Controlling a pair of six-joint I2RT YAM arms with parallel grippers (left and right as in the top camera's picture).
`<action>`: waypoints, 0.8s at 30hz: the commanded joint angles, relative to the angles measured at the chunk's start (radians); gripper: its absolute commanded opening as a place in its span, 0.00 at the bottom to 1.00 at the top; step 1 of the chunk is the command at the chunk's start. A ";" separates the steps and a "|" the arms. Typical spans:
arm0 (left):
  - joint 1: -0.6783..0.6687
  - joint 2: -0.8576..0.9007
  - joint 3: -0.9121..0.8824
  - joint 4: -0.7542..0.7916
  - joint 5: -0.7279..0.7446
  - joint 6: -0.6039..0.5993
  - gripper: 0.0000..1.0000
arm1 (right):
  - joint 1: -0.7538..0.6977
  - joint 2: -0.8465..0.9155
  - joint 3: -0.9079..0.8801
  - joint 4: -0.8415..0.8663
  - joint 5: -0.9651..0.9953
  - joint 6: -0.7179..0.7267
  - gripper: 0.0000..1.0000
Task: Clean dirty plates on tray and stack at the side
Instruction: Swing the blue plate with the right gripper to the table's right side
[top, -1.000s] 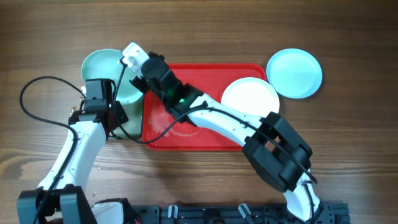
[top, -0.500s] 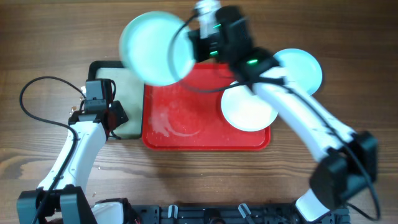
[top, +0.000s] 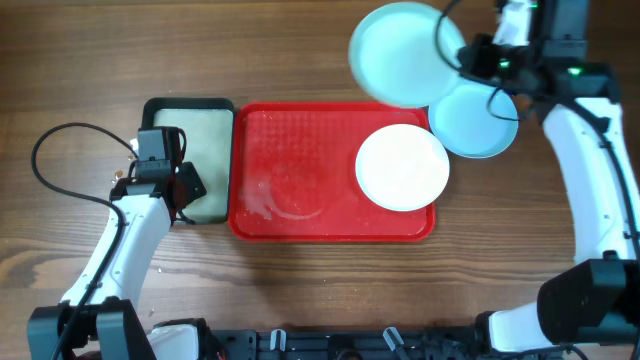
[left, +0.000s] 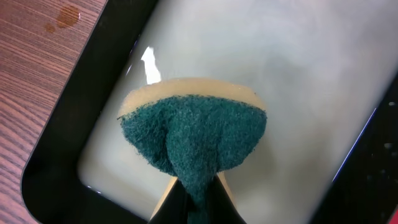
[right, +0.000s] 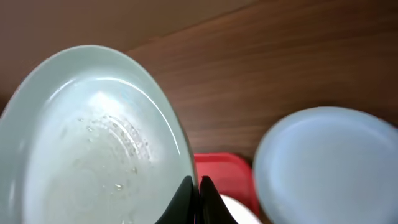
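Note:
The second turquoise plate is beside the tray and that plate's top (top: 476, 124) lies clear, so my right gripper should keep carrying the held plate by its rim until the held plate rests on it.
My right gripper (top: 462, 58) is shut on the rim of a pale turquoise plate (top: 400, 52) and holds it in the air above the table's far right; in the right wrist view the plate (right: 87, 137) shows wet specks and the jaws (right: 194, 198) pinch its edge. A second turquoise plate (top: 478, 122) lies on the table right of the red tray (top: 290, 190); it also shows in the right wrist view (right: 329, 168). The white plate (top: 402, 167) lies on the tray's right end. My left gripper (left: 194, 208) is shut on a green sponge (left: 196, 137).
A black-rimmed tray with a pale inside (top: 205, 120) stands left of the red tray; the left wrist view shows its pale floor (left: 292, 93) under the sponge. The red tray's left half bears wet smears (top: 275, 195). Bare wood table all round (top: 80, 60).
My right arm has swung the held turquoise plate from over the black-rimmed tray across the red tray to the far right, by the other turquoise plate. The left arm has not moved.

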 joint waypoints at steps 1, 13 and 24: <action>0.005 -0.019 -0.003 0.007 0.006 -0.011 0.05 | -0.058 -0.016 0.012 -0.014 0.079 -0.011 0.04; 0.005 -0.019 -0.003 0.010 0.006 -0.011 0.04 | -0.152 0.117 0.003 -0.066 0.492 -0.011 0.04; 0.005 -0.019 -0.003 0.010 0.006 -0.011 0.04 | -0.178 0.349 -0.003 -0.082 0.492 -0.010 0.04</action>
